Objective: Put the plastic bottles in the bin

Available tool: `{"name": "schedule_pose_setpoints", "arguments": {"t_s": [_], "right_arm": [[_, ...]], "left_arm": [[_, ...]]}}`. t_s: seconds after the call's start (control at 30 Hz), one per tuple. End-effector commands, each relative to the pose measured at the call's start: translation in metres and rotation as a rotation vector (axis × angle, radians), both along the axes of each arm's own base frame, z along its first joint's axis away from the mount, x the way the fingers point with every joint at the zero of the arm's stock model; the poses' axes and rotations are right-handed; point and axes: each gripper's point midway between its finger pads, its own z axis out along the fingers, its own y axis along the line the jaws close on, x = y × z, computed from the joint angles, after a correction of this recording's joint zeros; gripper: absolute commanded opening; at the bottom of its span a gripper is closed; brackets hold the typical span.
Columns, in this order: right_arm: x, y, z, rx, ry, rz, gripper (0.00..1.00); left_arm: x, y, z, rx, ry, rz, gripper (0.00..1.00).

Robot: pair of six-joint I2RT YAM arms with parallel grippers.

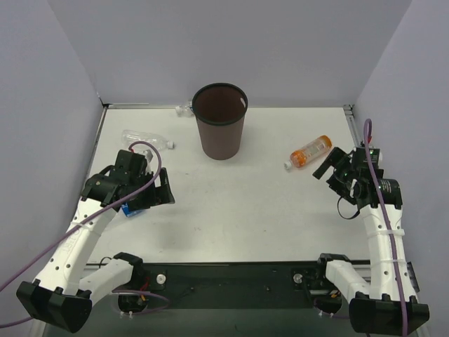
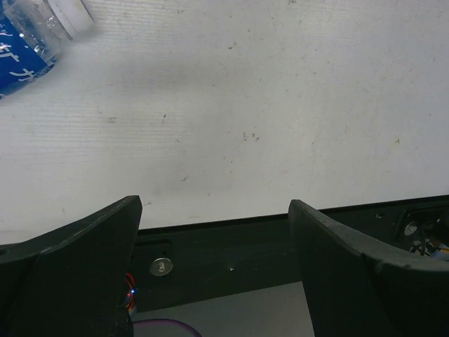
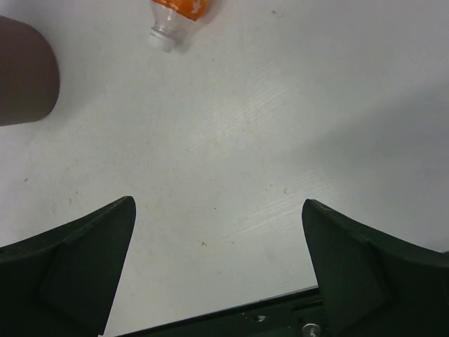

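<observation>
I should keep moving my right gripper toward the bottle's base end [image 1: 325, 142] and close it across the bottle's width, since the orange bottle [image 1: 309, 152] lies clear of the bin.
The bin [image 1: 222, 137], tall and dark brown, stands upright at the back centre; its side also shows at the left edge of the right wrist view [image 3: 24, 70]. An orange bottle [image 1: 310, 152] [image 3: 179, 12] lies on its side right of the bin, just ahead of my right gripper [image 1: 330, 163] [image 3: 217, 210], which is open and empty. A clear bottle [image 1: 146, 140] lies at the left, and another [image 1: 184, 109] lies behind the bin. My left gripper [image 1: 163, 191] [image 2: 214, 210] is open and empty over the table. A blue-labelled bottle [image 1: 130, 209] [image 2: 28, 42] lies partly hidden beneath the left arm.
Grey walls close in the white table [image 1: 245, 203] on the left, back and right. A black mounting rail [image 1: 231, 277] with both arm bases runs along the near edge.
</observation>
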Motion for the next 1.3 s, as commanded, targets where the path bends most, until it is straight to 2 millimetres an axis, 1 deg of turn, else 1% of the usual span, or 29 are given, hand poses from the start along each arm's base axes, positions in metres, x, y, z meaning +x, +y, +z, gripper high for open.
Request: {"name": "schedule_pose_setpoints", "arguments": {"t_s": [0.0,0.03,0.17,0.2,0.27,0.3,0.33,0.37,0.4,0.43,0.47,0.5,0.53,0.57,0.6,0.63,0.67,0.7,0.73,0.77,0.8,0.83,0.93,1.0,1.07,1.1,1.17,1.2,1.27], "right_arm": [[-0.031,-0.023,-0.023,0.024,0.098,-0.296,1.00],[-0.032,-0.024,-0.027,0.032,0.106,-0.304,1.00],[-0.008,-0.029,-0.032,0.044,0.078,-0.339,1.00],[-0.001,-0.030,-0.038,0.052,0.105,-0.362,1.00],[0.011,-0.029,-0.042,0.078,0.124,-0.371,1.00],[0.022,-0.029,-0.048,0.085,0.162,-0.375,1.00],[0.029,-0.030,-0.052,0.089,0.179,-0.379,1.00],[0.037,-0.025,-0.053,0.116,0.188,-0.361,1.00],[0.047,-0.025,-0.064,0.117,0.230,-0.357,1.00],[0.059,-0.027,-0.059,0.119,0.216,-0.355,1.00],[0.067,-0.028,-0.058,0.119,0.215,-0.355,1.00],[0.076,-0.029,-0.067,0.114,0.245,-0.356,1.00],[0.089,-0.031,-0.058,0.112,0.220,-0.355,1.00],[0.096,-0.033,-0.059,0.108,0.221,-0.357,1.00],[0.103,-0.035,-0.067,0.103,0.245,-0.361,1.00],[0.111,-0.036,-0.068,0.102,0.243,-0.365,1.00],[0.123,-0.038,-0.064,0.106,0.219,-0.371,1.00],[0.130,-0.038,-0.075,0.110,0.243,-0.373,1.00],[0.137,-0.037,-0.078,0.119,0.244,-0.372,0.99],[0.148,-0.037,-0.075,0.136,0.224,-0.384,0.98],[0.153,-0.037,-0.087,0.141,0.255,-0.394,0.98],[0.158,-0.037,-0.091,0.147,0.261,-0.405,0.98],[0.171,-0.038,-0.107,0.156,0.284,-0.442,0.98],[0.179,-0.041,-0.116,0.147,0.292,-0.459,0.98],[0.186,-0.041,-0.121,0.144,0.288,-0.454,0.98],[0.188,-0.046,-0.127,0.114,0.294,-0.466,0.98],[0.198,-0.049,-0.128,0.102,0.278,-0.452,0.97],[0.202,-0.050,-0.135,0.095,0.286,-0.447,0.97],[0.209,-0.052,-0.136,0.080,0.274,-0.436,0.96]], "left_arm": [[0.010,-0.002,0.014,-0.003,-0.074,-0.010,0.97],[0.009,-0.002,0.012,-0.004,-0.071,-0.008,0.98],[0.010,-0.004,0.014,-0.012,-0.081,-0.011,0.97],[0.010,-0.004,0.014,-0.012,-0.079,-0.010,0.98],[0.009,-0.004,0.014,-0.017,-0.077,-0.008,0.97],[0.009,-0.005,0.016,-0.020,-0.086,-0.009,0.97],[0.008,-0.006,0.016,-0.027,-0.088,-0.010,0.97],[0.009,-0.006,0.016,-0.029,-0.092,-0.010,0.98],[0.009,-0.006,0.017,-0.032,-0.101,-0.008,0.97],[0.009,-0.005,0.018,-0.031,-0.106,-0.009,0.97],[0.010,-0.005,0.019,-0.030,-0.108,-0.008,0.97],[0.010,-0.004,0.019,-0.026,-0.107,-0.005,0.98],[0.010,-0.003,0.020,-0.022,-0.108,-0.004,0.97],[0.011,-0.002,0.019,-0.015,-0.109,0.002,0.97],[0.012,-0.001,0.020,-0.010,-0.111,0.002,0.97],[0.013,0.000,0.021,-0.005,-0.112,0.008,0.97],[0.014,0.001,0.021,0.000,-0.115,0.012,0.98],[0.016,0.001,0.020,0.005,-0.115,0.017,0.97],[0.016,0.001,0.021,0.004,-0.117,0.017,0.97],[0.017,0.001,0.021,0.004,-0.118,0.017,0.97],[0.017,0.001,0.019,0.012,-0.103,0.019,0.97],[0.018,0.002,0.023,0.014,-0.109,0.017,0.97],[0.018,0.005,0.019,0.044,-0.104,0.002,0.97],[0.020,0.014,0.018,0.090,-0.108,0.015,0.97],[0.021,0.017,0.019,0.110,-0.116,0.011,0.97],[0.022,0.018,0.019,0.117,-0.120,0.013,0.97],[0.024,0.019,0.019,0.127,-0.129,0.012,0.98],[0.026,0.020,0.019,0.129,-0.135,0.013,0.97],[0.028,0.020,0.019,0.133,-0.136,0.012,0.98]]}}
